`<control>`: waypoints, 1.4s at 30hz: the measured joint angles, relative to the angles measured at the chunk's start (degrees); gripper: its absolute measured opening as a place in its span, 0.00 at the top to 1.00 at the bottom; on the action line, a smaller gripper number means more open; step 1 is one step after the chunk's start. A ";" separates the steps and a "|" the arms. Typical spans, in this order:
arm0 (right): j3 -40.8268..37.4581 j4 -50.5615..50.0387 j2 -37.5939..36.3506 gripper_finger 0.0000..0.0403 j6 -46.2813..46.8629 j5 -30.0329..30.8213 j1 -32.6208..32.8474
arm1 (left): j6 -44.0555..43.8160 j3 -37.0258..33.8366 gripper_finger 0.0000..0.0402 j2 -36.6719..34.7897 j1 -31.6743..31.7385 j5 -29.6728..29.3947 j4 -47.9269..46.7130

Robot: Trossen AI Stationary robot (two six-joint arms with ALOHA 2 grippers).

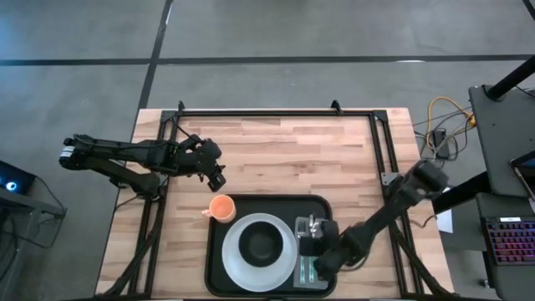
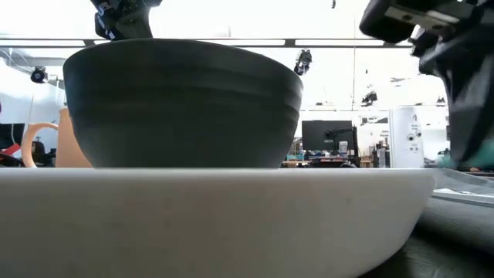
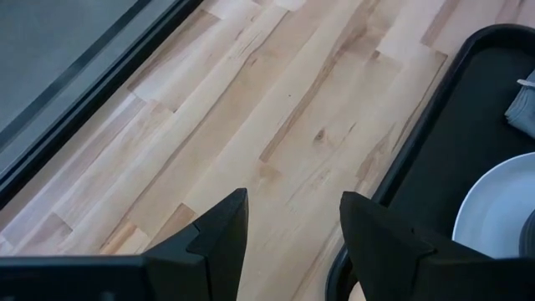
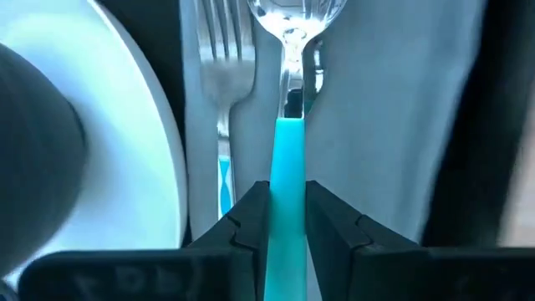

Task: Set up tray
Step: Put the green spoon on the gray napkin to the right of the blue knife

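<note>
The spoon in my right gripper covers the knife on the napkin (image 4: 316, 77), so next I shift the spoon to the napkin's free strip (image 4: 380, 125) before opening.
The black tray (image 1: 276, 203) lies at the table's near middle. On it sit a white plate (image 1: 236, 263) with a dark bowl (image 1: 262, 244), and a grey napkin (image 4: 384, 125) to the plate's right. A silver fork (image 4: 221, 58) lies on the napkin. An orange cup (image 1: 220, 207) stands at the tray's far left corner. My right gripper (image 4: 288, 192) is low over the napkin, shut on a teal-handled spoon (image 4: 288, 50). My left gripper (image 3: 292, 205) hovers open over bare wood beyond the tray's far left corner, touching nothing. My right gripper pinches the spoon's teal handle (image 4: 288, 167) between its two fingers (image 4: 251, 221), which lie along the handle, the spoon's bowl pointing away from them. The spoon lies over the napkin beside the fork, parallel to it; whether it rests on the cloth cannot be told.
Bare wooden table (image 1: 292, 155) stretches beyond the tray to the far edge. A black frame rail (image 1: 276, 113) borders the table's far side and both ends. In the low view the plate (image 2: 216, 216) and bowl (image 2: 185, 104) fill the foreground, the cup (image 2: 46, 147) behind them.
</note>
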 joint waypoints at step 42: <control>8.25 -8.45 6.34 0.82 2.16 -6.35 1.96 | -0.17 -1.36 0.57 0.02 -0.04 0.50 -0.04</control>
